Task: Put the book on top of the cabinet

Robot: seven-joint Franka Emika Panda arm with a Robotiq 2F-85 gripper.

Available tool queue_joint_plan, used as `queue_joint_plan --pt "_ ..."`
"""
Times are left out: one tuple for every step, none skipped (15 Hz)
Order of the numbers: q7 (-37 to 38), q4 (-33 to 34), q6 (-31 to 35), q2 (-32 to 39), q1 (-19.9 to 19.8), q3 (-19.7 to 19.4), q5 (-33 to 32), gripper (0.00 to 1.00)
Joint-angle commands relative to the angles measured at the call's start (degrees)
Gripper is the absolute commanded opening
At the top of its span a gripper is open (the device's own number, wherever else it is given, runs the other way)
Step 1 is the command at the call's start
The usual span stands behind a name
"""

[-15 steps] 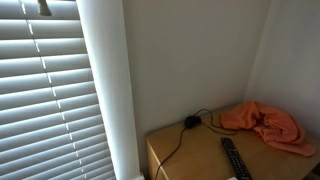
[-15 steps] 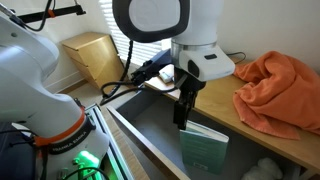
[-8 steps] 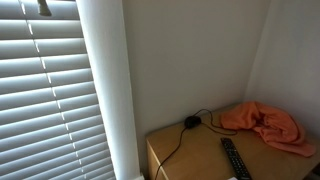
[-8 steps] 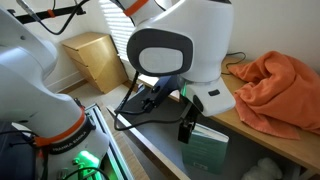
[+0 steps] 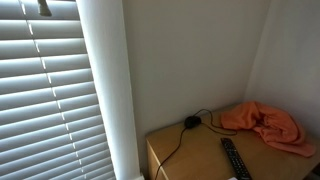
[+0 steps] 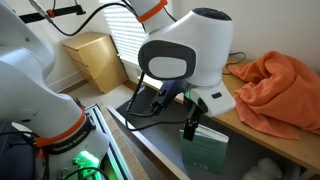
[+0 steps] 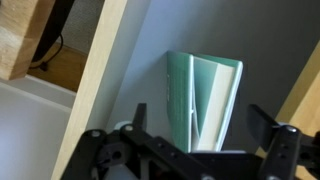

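The green book's cover (image 7: 180, 100) has a gap (image 7: 194, 98) between it and the book's pages, so the book will press shut and stay closed when I lift it.
A green book (image 6: 206, 152) stands upright in the grey recess under the wooden cabinet top (image 6: 252, 137). In the wrist view the book (image 7: 203, 92) is slightly fanned, with its page edges showing. My gripper (image 6: 188, 128) is at the book's upper edge. In the wrist view its fingers (image 7: 205, 125) are spread wide on either side of the book and do not touch it. The cabinet top also shows in an exterior view (image 5: 195, 152).
An orange cloth (image 6: 280, 88) lies on the cabinet top, also seen in an exterior view (image 5: 265, 122). A black remote (image 5: 233, 158) and a cabled black puck (image 5: 190, 122) lie there too. A wooden chest of drawers stands near the blinds (image 5: 50, 100).
The arm has swung round and lowered, bringing my gripper from the book's upper left down over its top edge. The book has not moved.
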State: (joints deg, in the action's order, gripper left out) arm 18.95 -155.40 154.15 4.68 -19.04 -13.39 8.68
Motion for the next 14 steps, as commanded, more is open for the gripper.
queue_joint_plan --pt "-2.58 2.7 1.33 4.14 1.42 -0.81 1.98 1.0" --pt "-3.11 3.27 0.89 4.79 1.46 -0.67 2.48 1.0" --pt "-3.39 3.86 0.98 5.6 1.55 -0.65 2.55 1.0" --pt "-3.81 4.36 1.0 6.48 1.56 -0.64 2.72 1.0" --pt "-4.06 4.91 1.39 7.41 1.57 -0.7 2.8 1.0" --pt "-4.02 5.54 1.19 8.39 1.58 -0.82 2.74 1.0" --pt "-4.28 5.95 1.31 9.17 1.55 -0.8 2.81 1.0" --pt "-4.66 6.41 1.42 9.95 1.41 -0.62 3.24 1.0" --pt "-5.14 6.79 1.34 10.48 1.26 -0.36 3.76 1.0" --pt "-6.11 7.04 1.38 10.87 0.93 0.17 4.86 1.0" --pt "-7.01 7.34 1.77 11.38 0.73 0.53 5.75 1.0" --pt "-7.82 7.68 1.92 11.88 0.59 0.77 6.57 1.0" --pt "-8.4 8.11 2.29 12.51 0.52 0.87 7.21 1.0" --pt "-8.7 8.38 3.31 13.14 0.29 1.17 8.49 1.0"
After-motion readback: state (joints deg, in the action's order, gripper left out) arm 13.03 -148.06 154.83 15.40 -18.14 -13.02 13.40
